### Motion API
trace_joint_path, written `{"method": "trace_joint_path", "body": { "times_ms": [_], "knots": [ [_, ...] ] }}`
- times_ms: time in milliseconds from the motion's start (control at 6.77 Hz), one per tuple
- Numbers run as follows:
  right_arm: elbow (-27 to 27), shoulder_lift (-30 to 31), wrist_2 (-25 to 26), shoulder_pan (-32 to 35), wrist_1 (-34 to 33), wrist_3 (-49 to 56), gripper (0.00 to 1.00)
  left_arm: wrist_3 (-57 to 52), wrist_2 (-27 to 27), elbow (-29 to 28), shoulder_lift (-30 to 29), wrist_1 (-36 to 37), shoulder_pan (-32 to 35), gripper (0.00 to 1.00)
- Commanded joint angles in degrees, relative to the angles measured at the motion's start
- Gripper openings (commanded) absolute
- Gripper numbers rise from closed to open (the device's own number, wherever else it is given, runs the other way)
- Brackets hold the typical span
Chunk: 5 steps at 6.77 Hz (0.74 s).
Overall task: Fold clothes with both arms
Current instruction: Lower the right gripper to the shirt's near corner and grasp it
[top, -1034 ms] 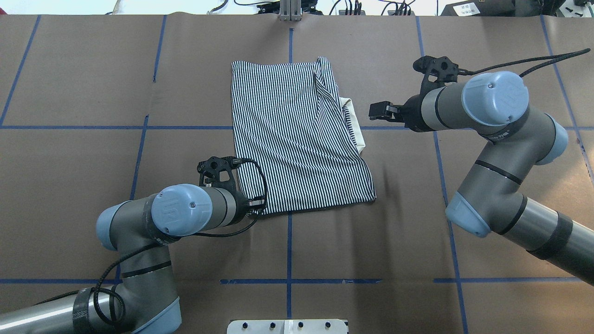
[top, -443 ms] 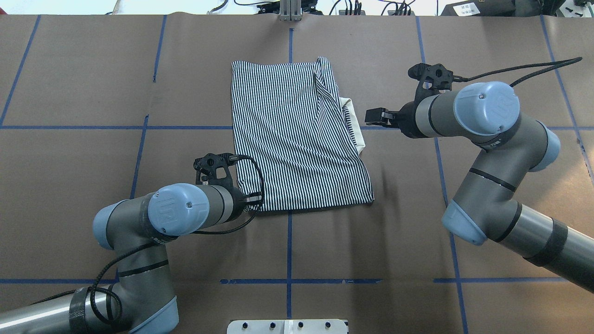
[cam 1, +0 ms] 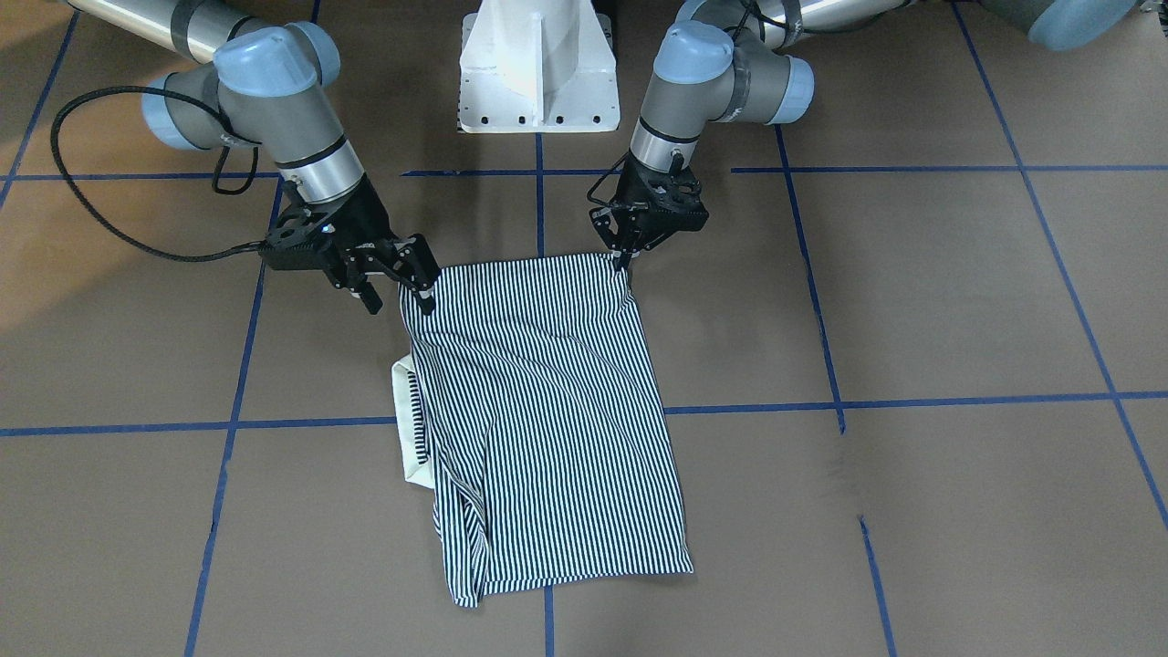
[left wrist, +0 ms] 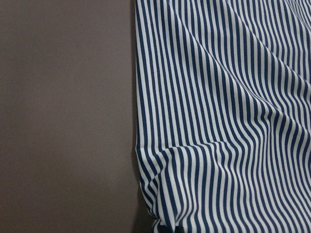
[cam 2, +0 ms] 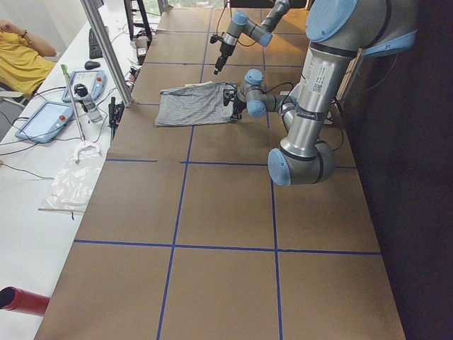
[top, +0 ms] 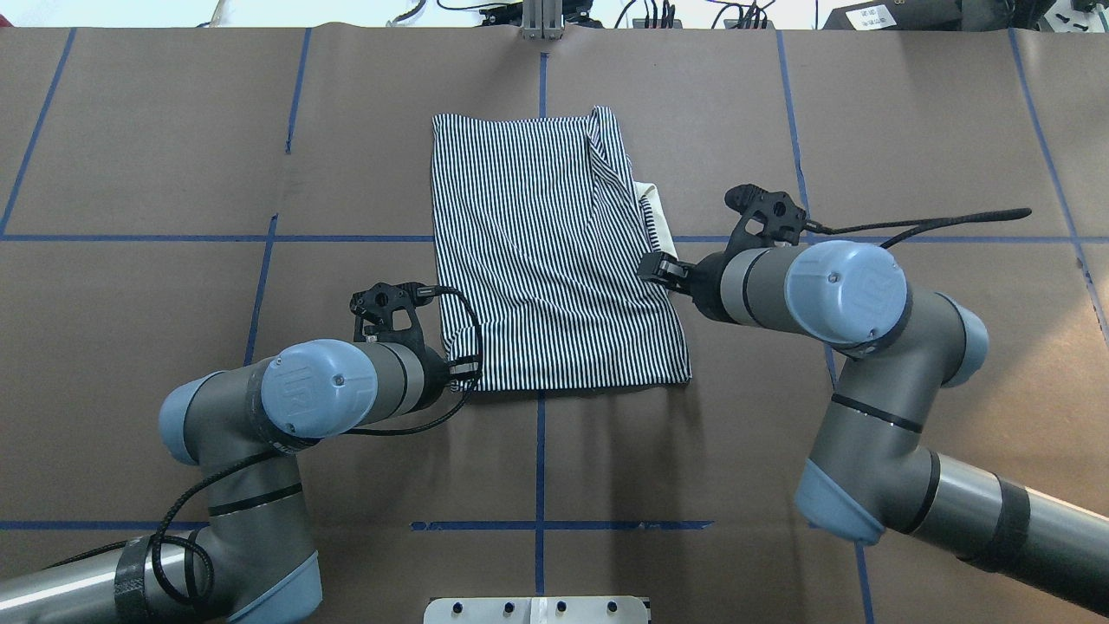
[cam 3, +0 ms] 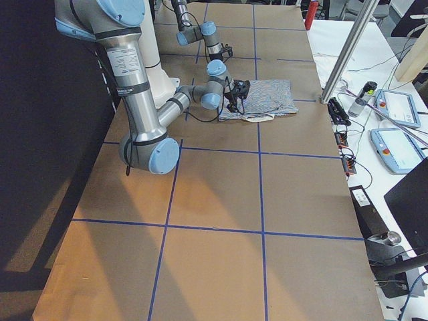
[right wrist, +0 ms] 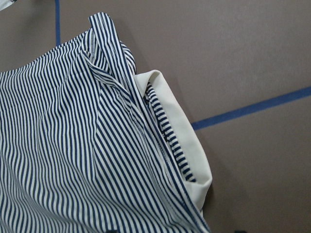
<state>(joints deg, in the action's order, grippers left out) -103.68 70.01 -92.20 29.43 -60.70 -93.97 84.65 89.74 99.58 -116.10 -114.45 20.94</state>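
My gripper will fold the shirt over, and the cream collar (cam 1: pixel 406 431) will poke out at the new fold because it sticks out midway (cam 1: pixel 427 425) along the shirt's side.
The striped polo shirt (top: pixel 537 243) lies folded into a rectangle on the brown table, its cream collar (top: pixel 656 212) sticking out on its right side. My left gripper (top: pixel 466 371) is shut on the shirt's near-left corner, also seen in the front view (cam 1: pixel 624 260). The left wrist view shows the cloth (left wrist: pixel 228 121) bunched at that corner. My right gripper (top: pixel 651 269) is open and hovers above the shirt's right edge, just nearer than the collar. In the front view (cam 1: pixel 399 294) its fingers stand apart. The right wrist view shows the collar (right wrist: pixel 184 141) from above.
The white pedestal base (cam 1: pixel 538 64) stands at the near table edge. Blue tape lines (top: pixel 539 451) cross the brown surface. A metal post (top: pixel 541 17) stands at the far edge. A side table with tablets (cam 2: pixel 49 117) lies beyond the far edge.
My right arm has swung nearer and to the left, from beside the collar to over the shirt's right edge. My left gripper has drawn the near-left corner slightly away, shifting the near hem.
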Motion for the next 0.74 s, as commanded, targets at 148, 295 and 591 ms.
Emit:
{"method": "trace_joint_path", "body": {
  "times_ms": [148, 295, 591],
  "knots": [
    [-5.91, -2.58, 2.12, -5.60, -18.84, -16.58, 0.57, 0.07, 0.00, 0.18, 0.00, -0.07, -0.11, 0.00],
    [-5.40, -4.60, 2.29, -6.57, -23.89, -18.33, 0.57, 0.07, 0.09, 0.17, 0.00, -0.16, -0.19, 0.00],
    [-2.34, -5.93, 2.47, -7.71, -26.84, -19.76, 0.57, 0.16, 0.09, 0.44, 0.00, -0.16, -0.20, 0.00]
  ]
}}
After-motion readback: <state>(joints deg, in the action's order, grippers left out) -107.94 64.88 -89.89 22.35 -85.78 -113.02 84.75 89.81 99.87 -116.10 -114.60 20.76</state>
